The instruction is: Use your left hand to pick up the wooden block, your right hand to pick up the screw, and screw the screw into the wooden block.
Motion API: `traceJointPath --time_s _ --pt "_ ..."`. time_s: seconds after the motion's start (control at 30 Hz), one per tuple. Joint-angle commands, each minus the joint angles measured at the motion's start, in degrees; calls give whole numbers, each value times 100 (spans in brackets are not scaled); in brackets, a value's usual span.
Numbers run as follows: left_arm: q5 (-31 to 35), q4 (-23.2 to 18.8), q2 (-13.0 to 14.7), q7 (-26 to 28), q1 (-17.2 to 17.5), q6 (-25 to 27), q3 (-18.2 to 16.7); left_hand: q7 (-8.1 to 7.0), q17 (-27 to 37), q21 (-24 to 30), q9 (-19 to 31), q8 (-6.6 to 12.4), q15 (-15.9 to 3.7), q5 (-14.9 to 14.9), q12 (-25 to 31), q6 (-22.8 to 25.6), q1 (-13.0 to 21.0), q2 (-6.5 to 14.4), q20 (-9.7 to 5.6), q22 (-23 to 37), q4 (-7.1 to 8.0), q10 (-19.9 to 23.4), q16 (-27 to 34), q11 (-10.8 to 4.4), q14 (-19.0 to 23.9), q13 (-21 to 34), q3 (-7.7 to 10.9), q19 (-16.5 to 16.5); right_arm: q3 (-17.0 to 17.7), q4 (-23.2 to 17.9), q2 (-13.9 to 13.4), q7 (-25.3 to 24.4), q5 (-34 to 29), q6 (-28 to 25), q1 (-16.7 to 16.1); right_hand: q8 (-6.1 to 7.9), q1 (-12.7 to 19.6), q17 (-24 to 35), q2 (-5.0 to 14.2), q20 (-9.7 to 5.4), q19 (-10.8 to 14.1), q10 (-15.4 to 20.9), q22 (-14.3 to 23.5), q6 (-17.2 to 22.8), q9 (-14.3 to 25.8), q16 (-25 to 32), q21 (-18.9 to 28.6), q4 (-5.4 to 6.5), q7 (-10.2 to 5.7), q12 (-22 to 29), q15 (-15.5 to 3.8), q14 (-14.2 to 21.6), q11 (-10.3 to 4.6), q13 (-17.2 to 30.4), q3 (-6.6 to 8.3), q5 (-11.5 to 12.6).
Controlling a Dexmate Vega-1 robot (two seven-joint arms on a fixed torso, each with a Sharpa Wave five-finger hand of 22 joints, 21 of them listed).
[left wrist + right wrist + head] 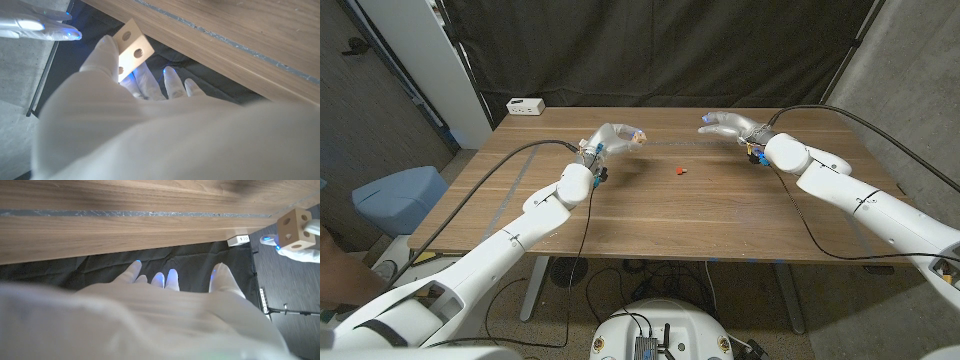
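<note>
My gripper will lift the screw (681, 171) with the screw's body sticking out past my fingers, because the screw is lying on its side with a pale end (686, 171) next to its red head.
My left hand (612, 139) is raised over the table's far left middle and holds the pale wooden block (638, 135) at its fingertips. In the left wrist view the block (131, 48) shows round holes in its face, with my fingers (145, 82) around it. The small red screw (680, 171) lies on the wooden table (720, 215), between the two hands and a little nearer to me. My right hand (724, 125) hovers at the far right middle, fingers apart and holding nothing. Its spread fingers (167, 280) show in the right wrist view, with the block (295, 227) off to the side.
A white power strip (525, 106) lies at the table's far left corner. A dark curtain hangs behind the table. A blue chair (398, 196) stands off the left side. The right hand's fingertips (37, 27) show in the left wrist view.
</note>
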Motion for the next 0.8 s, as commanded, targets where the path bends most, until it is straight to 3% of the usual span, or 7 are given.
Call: traceJointPath --time_s 0.03,0.47,0.7,0.8 --pt "-688 98 -17 -231 96 -332 -112 -48 22 2 9 46 -747 28 180 162 43 65 24 16 37 57 33 -28 30 251 21 -26 -140 -288 -210 264 -633 -245 114 42 103 15 -32 11 64 -45 16 85 28 -19 -8 -16 -27 -17 -110 61 -36 10 59 -11" --pt "-1289 222 -70 -487 166 -525 -193 -44 41 -2 10 35 -744 39 164 162 40 99 31 19 46 44 46 -29 33 270 3 -53 -221 -578 -423 497 -1297 -270 129 87 293 16 -181 72 180 86 16 244 41 4 1 -14 -100 24 -106 174 -49 12 91 -75" --pt "-1650 347 -107 -629 197 -666 -277 -43 52 8 10 37 -743 43 159 180 39 110 27 22 46 47 60 -29 48 281 -10 -37 -322 -561 -401 732 -1622 -165 257 112 421 18 -250 95 231 63 16 320 48 -1 0 -24 -147 4 -83 196 -78 13 121 -107" --pt "-1795 421 -115 -717 199 -755 -307 -45 84 83 11 25 -723 51 144 183 47 138 -28 35 41 44 113 -28 122 311 -43 139 -381 -543 -370 840 -1781 -144 325 120 470 18 -270 100 239 59 16 340 51 -2 -3 -28 -164 -1 -73 202 -87 14 135 -114"
